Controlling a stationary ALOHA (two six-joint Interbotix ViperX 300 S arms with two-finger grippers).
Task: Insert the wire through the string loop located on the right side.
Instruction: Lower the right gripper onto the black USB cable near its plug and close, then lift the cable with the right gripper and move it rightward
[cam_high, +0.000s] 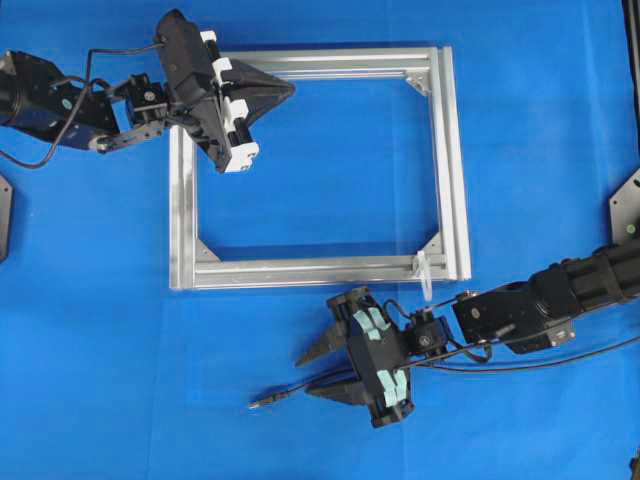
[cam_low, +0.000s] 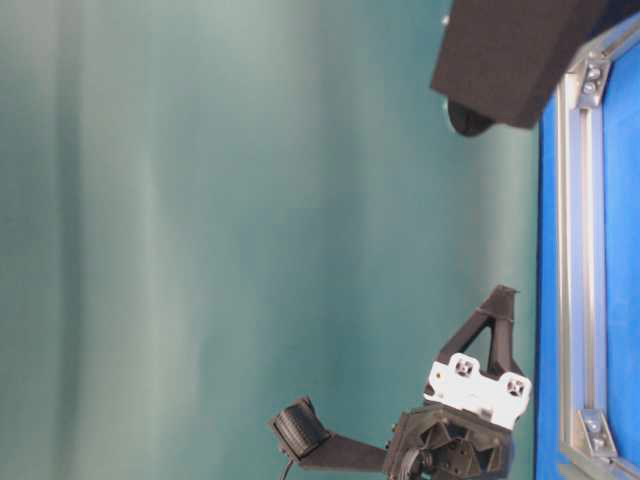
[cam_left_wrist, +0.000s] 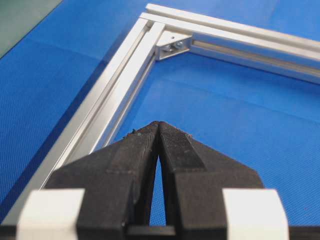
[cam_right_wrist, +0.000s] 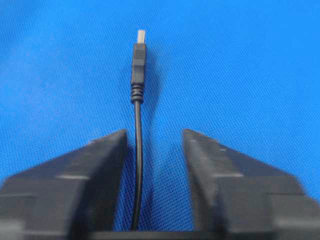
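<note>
The plug (cam_high: 272, 398) should keep pointing ahead when the robot carries the wire to the string loop, because the wire runs straight (cam_right_wrist: 138, 145) behind the plug.
The wire (cam_high: 285, 394) is a thin black cable lying on the blue mat, its metal plug tip (cam_high: 256, 403) pointing left. My right gripper (cam_high: 306, 374) is open and low over it, one finger on each side. In the right wrist view the wire (cam_right_wrist: 138, 150) runs between the fingers, close to the left one and untouched, and the plug (cam_right_wrist: 139, 55) lies ahead of the tips of the gripper (cam_right_wrist: 154, 136). The string loop (cam_high: 423, 272) is a small whitish strand at the frame's near right corner. My left gripper (cam_high: 287, 93) is shut and empty over the frame's far left corner.
The silver aluminium frame (cam_high: 451, 150) lies flat mid-table, with corner brackets (cam_left_wrist: 172, 45) inside. The left gripper (cam_left_wrist: 159, 125) hovers beside the frame's rail. At table level it (cam_low: 502, 294) stands above the frame (cam_low: 577, 250), and a blurred black shape (cam_low: 510, 50) sits close to the camera.
</note>
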